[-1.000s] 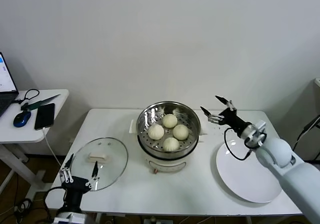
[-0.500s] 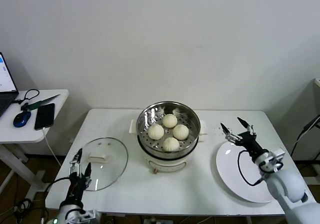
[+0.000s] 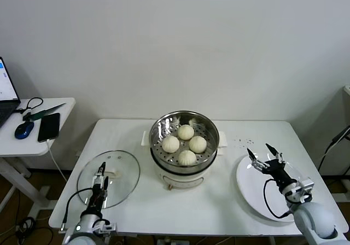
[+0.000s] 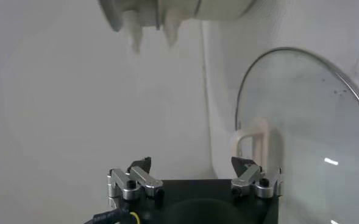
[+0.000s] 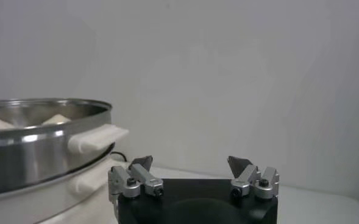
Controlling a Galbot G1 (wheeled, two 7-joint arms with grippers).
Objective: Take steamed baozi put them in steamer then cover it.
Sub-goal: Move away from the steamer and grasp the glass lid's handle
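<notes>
I expect the glass cover (image 3: 121,186) to come to rest on the steamer's rim, clear of the white baozi, when I lower it, because they sit below the steel steamer's rim (image 3: 185,112).
The steel steamer (image 3: 185,146) stands mid-table on its cream base. Four white baozi (image 3: 186,131) lie on its perforated tray. The glass cover (image 3: 121,165) lies flat on the table to its left. My left gripper (image 3: 101,178) is open and empty, low over the cover beside its cream handle (image 4: 252,141). In the left wrist view the gripper (image 4: 192,163) shows the cover's glass (image 4: 307,140) to one side. My right gripper (image 3: 260,152) is open and empty above the white plate's near-steamer edge. The right wrist view's gripper (image 5: 190,162) faces the wall, with the steamer (image 5: 39,137) off to its left.
A flat white plate (image 3: 273,196) lies at the table's right. A side table (image 3: 33,144) at far left holds a phone (image 3: 48,126), a mouse (image 3: 23,129) and cables. The table's front edge is close to both grippers.
My right gripper has drawn back from beside the steamer's rim to over the white plate. My left gripper has moved forward onto the cover, near its handle.
</notes>
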